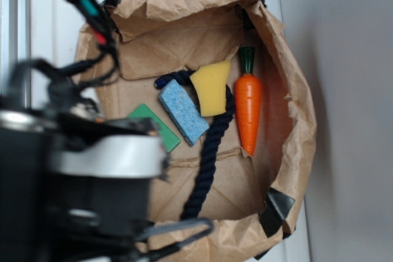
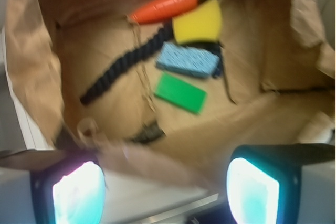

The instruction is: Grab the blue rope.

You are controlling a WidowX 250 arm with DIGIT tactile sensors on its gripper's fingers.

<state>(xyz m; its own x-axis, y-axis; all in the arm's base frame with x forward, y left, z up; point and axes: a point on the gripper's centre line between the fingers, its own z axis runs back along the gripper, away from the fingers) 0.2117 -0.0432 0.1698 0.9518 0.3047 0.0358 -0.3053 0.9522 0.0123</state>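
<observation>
The blue rope (image 1: 208, 161) already hooks round (image 1: 230, 99) beneath the yellow sponge. It will bend upward and sag at its far part when I pick it up.
The blue rope (image 1: 209, 157) is a thick, nearly black twisted rope lying on the floor of a brown paper bag (image 1: 288, 151). It curves from under a yellow sponge down toward the bag's near rim. In the wrist view the blue rope (image 2: 123, 66) runs diagonally left of centre. My gripper (image 2: 165, 190) hangs above the bag's left rim, well short of the rope, open, with nothing between its glowing fingertip pads (image 2: 79, 195). In the exterior view the blurred arm (image 1: 80, 170) fills the lower left and hides the fingers.
Inside the paper bag (image 2: 37, 66) lie a toy carrot (image 1: 249, 105), a yellow sponge (image 1: 212, 87), a light blue sponge (image 1: 184, 111) and a green block (image 1: 161, 128). The bag's crumpled walls stand up all round. Black tape (image 1: 276, 210) marks its near right rim.
</observation>
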